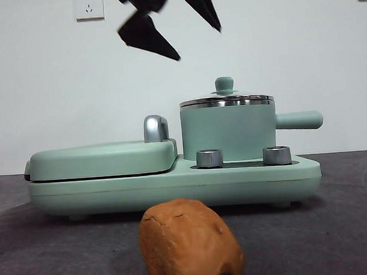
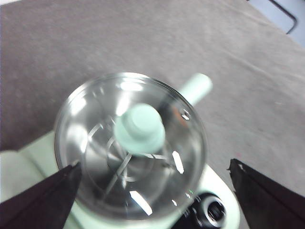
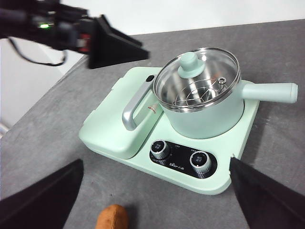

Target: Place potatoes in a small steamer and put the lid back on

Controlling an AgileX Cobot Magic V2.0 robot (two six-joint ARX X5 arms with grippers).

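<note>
My gripper will find the small steamer (image 1: 228, 131) empty when it lifts the lid, because only shiny steel (image 2: 147, 176) shows through the clear lid.
The small steamer (image 1: 228, 131) stands on the right half of the green appliance, its side handle (image 1: 299, 120) pointing right. The lid (image 1: 226, 100) sits closed on it, knob up; it fills the left wrist view (image 2: 95, 143) and shows in the right wrist view (image 3: 198, 78). My left gripper (image 1: 198, 44) hangs open above the lid, a little to its left, its jaws wide apart (image 2: 152, 167). The potato (image 1: 191, 244) lies on the table in front of the appliance. My right gripper (image 3: 155, 161) is open and empty, high above the potato (image 3: 112, 218) and the table's front.
The flat griddle cover (image 1: 103, 159) with a chrome handle (image 1: 156, 128) takes the appliance's left half. Two dials (image 1: 209, 158) (image 1: 277, 155) sit on the base (image 1: 174, 185) in front of the steamer. The table is dark grey, with a white wall behind.
</note>
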